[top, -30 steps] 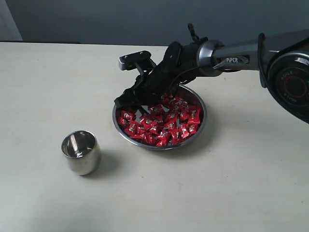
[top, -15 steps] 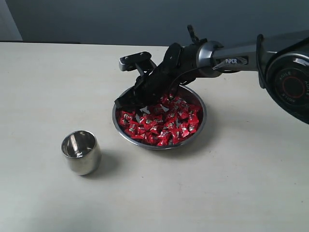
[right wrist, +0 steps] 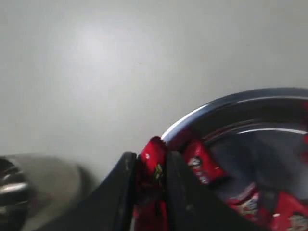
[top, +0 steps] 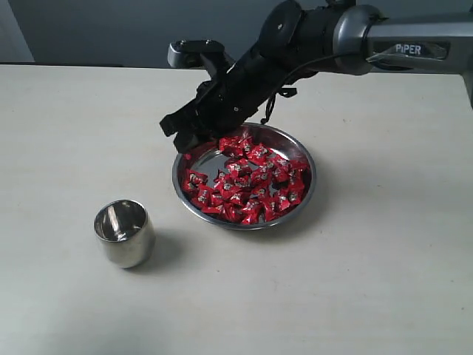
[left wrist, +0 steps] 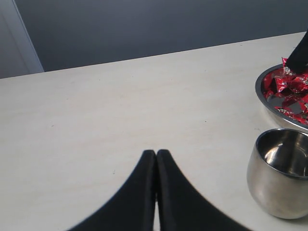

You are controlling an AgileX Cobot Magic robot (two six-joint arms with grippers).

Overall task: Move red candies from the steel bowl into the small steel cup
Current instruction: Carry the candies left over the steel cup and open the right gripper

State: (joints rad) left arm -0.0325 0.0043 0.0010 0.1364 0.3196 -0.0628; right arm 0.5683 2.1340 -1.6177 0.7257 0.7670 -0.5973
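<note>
My right gripper should go next to the small steel cup's opening [top: 121, 221] and release there, with the red candy [right wrist: 155, 159] above the bowl's rim and the way open.
The red candies [top: 255, 188] lie heaped in the steel bowl [top: 309, 188] at the table's middle. My right gripper [top: 185, 143] hangs just above the bowl's left rim, shut on a red candy [right wrist: 154, 153] that sits squeezed between its two dark fingers [right wrist: 126, 166]. In the right wrist view the bowl's rim [right wrist: 231, 101] curves past just behind those fingers. The small steel cup [top: 124, 231] stands upright to the bowl's front left, with no candy showing inside. In the left wrist view my left gripper [left wrist: 156, 153] is shut on nothing, low over bare table, with the cup [left wrist: 279, 185] and the bowl [left wrist: 263, 98] off to one side.
The pale table [top: 355, 288] stretches wide around the bowl and the cup. A dark wall [top: 111, 29] runs along the table's far edge. The right arm [top: 399, 41] reaches in from the upper right above the bowl.
My right gripper has shut on a candy down among the heap and risen out of the bowl toward its left rim. Bowl and cup have not moved.
</note>
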